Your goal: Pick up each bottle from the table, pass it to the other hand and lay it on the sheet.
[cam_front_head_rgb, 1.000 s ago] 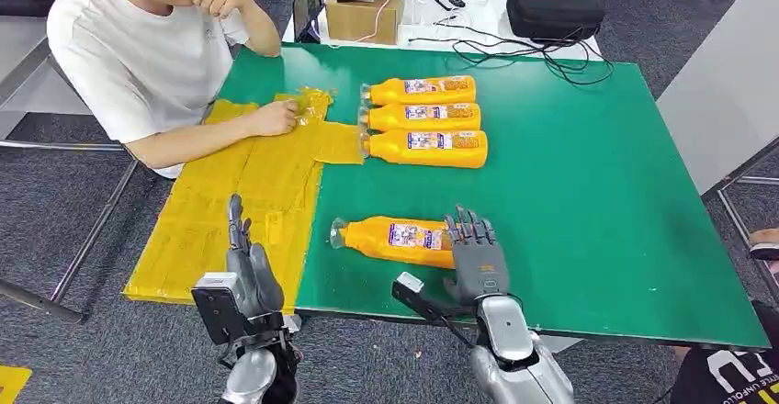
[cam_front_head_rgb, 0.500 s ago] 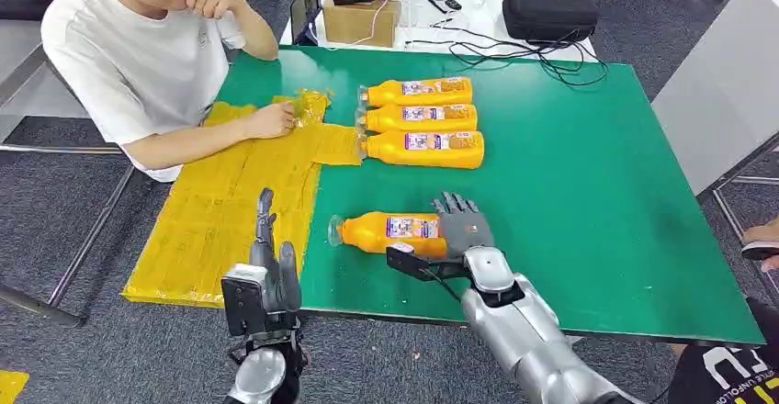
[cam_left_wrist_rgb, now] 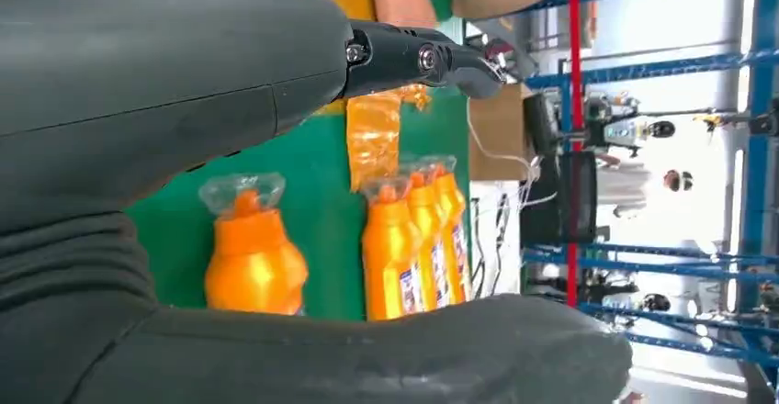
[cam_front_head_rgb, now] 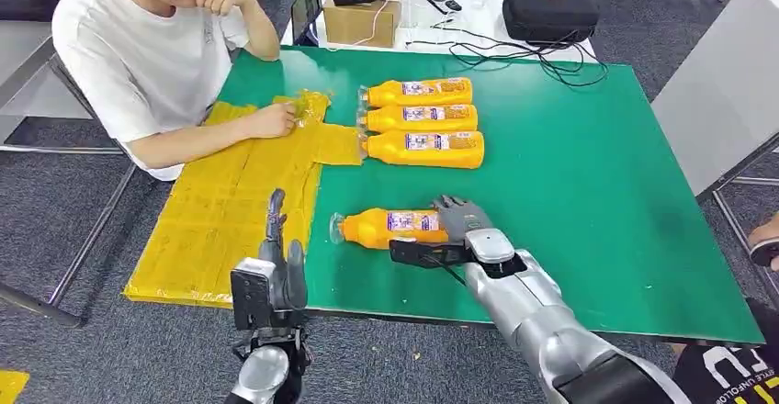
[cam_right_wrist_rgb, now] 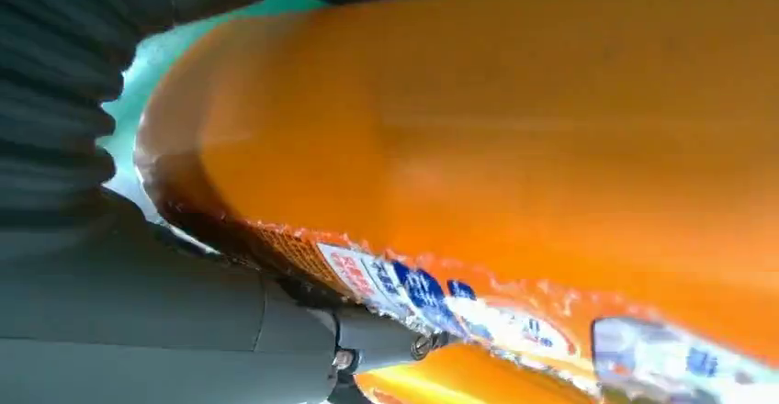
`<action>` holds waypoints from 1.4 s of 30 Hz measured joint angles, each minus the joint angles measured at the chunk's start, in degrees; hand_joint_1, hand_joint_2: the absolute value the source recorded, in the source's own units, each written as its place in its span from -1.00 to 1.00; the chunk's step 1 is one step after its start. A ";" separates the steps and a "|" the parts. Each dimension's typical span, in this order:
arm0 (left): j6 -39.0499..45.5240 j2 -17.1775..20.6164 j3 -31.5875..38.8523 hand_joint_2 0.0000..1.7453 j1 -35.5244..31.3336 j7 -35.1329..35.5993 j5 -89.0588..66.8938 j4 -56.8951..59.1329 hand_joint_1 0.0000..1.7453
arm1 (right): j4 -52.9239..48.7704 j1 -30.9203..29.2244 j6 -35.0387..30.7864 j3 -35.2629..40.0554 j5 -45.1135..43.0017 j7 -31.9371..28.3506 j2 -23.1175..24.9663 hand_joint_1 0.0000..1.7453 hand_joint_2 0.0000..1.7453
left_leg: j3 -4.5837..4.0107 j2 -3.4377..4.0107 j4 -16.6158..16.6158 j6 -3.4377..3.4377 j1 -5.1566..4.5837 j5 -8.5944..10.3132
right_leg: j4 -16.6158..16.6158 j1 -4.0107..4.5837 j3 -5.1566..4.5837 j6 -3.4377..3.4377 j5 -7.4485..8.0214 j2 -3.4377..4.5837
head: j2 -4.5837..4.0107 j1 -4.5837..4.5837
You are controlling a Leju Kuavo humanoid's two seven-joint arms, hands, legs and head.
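My gripper is about to lift the orange bottle; the clear plastic cover (cam_front_head_rgb: 336, 229) flares wide and round about the cap (cam_front_head_rgb: 348, 230), so I expect it to stay on, still flared.
An orange bottle (cam_front_head_rgb: 386, 228) lies on its side on the green table (cam_front_head_rgb: 588, 193), cap toward the yellow sheet (cam_front_head_rgb: 230, 211). My right hand (cam_front_head_rgb: 461, 218) lies over its base end with fingers curled down around it; up close the bottle (cam_right_wrist_rgb: 514, 147) sits between the thumb and fingers of my right hand (cam_right_wrist_rgb: 110, 266). My left hand (cam_front_head_rgb: 276, 257) stands open at the table's near edge, fingers straight, beside the sheet's corner. From the left wrist, past my left hand (cam_left_wrist_rgb: 184, 101), I see that bottle (cam_left_wrist_rgb: 253, 262) and the row behind it. Three more orange bottles (cam_front_head_rgb: 421, 117) lie side by side farther back.
A person in a white shirt sits at the table's left, one hand (cam_front_head_rgb: 274, 119) resting on the sheet's far part. Behind the green table are a cardboard box (cam_front_head_rgb: 365, 16), a black case (cam_front_head_rgb: 549, 9) and loose cables (cam_front_head_rgb: 514, 50).
My right hand has moved forward onto the bottle's base and its fingers have curled down around it. My left hand has risen slightly and shifted right along the table's edge.
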 measured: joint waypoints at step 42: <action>-9.56 2.08 1.07 1.00 7.98 -5.96 21.88 -7.41 -1.00 | -43.46 37.38 -25.73 -18.78 -67.24 -33.69 2.60 1.00 1.00 | -0.50 -0.53 -0.01 -0.05 0.03 -0.20 | 0.01 0.02 -0.27 0.03 -0.34 -0.44 | 0.00 0.02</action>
